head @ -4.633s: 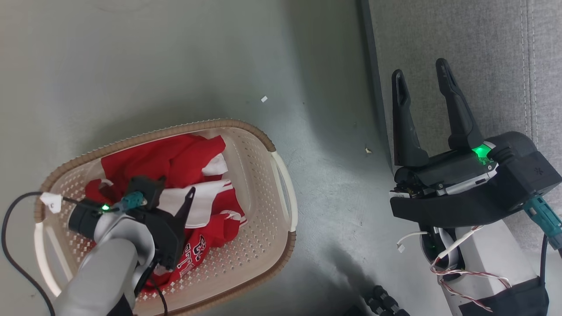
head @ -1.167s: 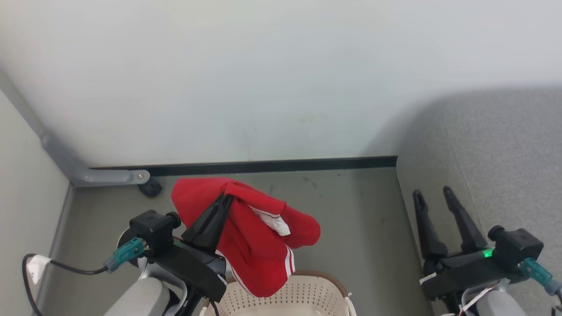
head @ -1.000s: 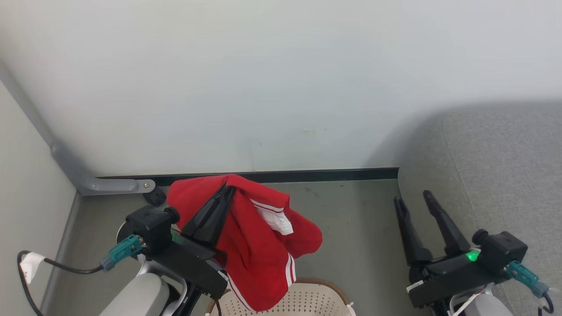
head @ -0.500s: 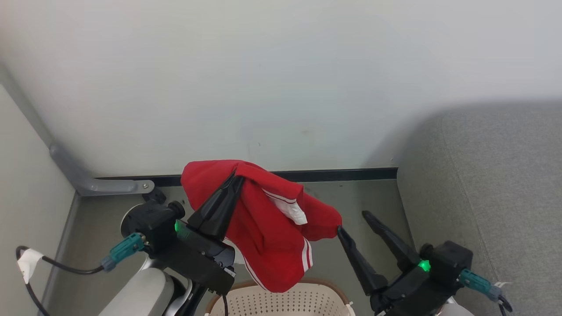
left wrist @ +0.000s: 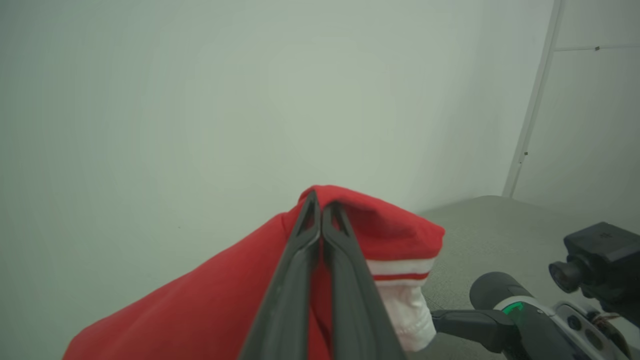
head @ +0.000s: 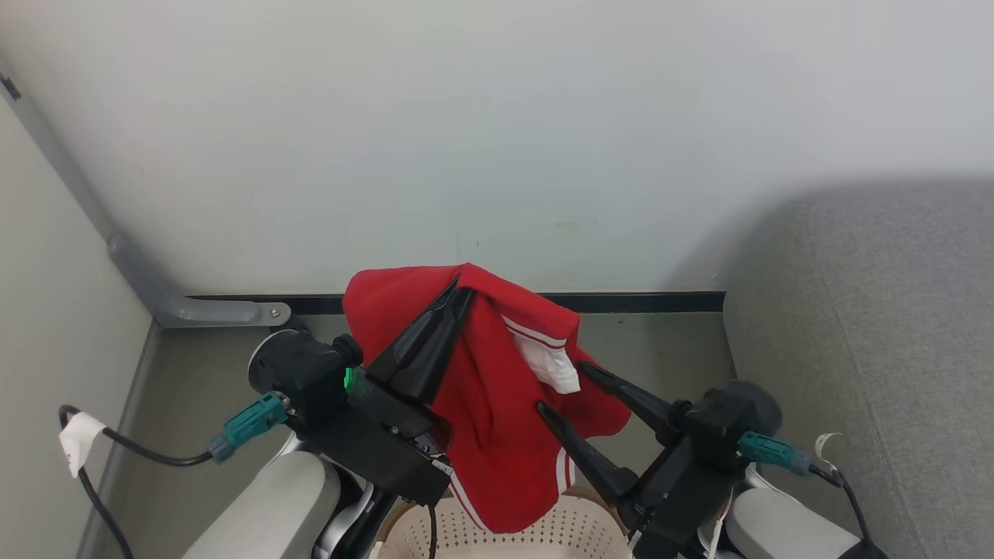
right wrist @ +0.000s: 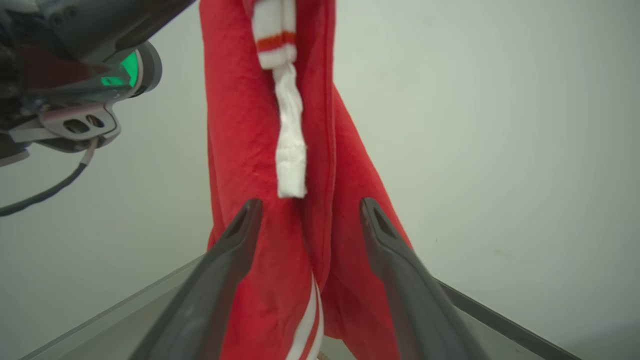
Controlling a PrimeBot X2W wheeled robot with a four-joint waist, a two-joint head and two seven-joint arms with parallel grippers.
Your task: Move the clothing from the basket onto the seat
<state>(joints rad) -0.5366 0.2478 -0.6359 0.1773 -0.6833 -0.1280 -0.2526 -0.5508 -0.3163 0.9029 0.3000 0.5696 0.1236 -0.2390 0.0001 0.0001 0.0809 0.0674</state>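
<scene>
I expect the red clothing (head: 498, 456) to hang down on both sides when I carry it, because limp folds (head: 570, 402) run down it where my right gripper reaches.
A red piece of clothing (head: 489, 404) with white stripes and a white tag hangs from my left gripper (head: 462, 292), which is shut on its top fold, above the basket (head: 536, 532). The left wrist view shows the same pinch: left gripper (left wrist: 320, 201) closed on the clothing (left wrist: 395, 232). My right gripper (head: 561, 386) is open, its fingers reaching into the hanging fabric from the right. In the right wrist view the right gripper (right wrist: 310, 204) straddles the clothing (right wrist: 240, 125); I cannot tell if it touches. The grey seat (head: 877, 326) is at the right.
A pale wall with a black baseboard (head: 644, 301) stands straight ahead. A grey stand leg with a black caster is at the left near the floor. The olive floor (head: 668, 349) lies between the basket and the seat.
My right gripper has swung left from beside the seat to the hanging clothing, staying open. The left gripper has carried the clothing far up and right.
</scene>
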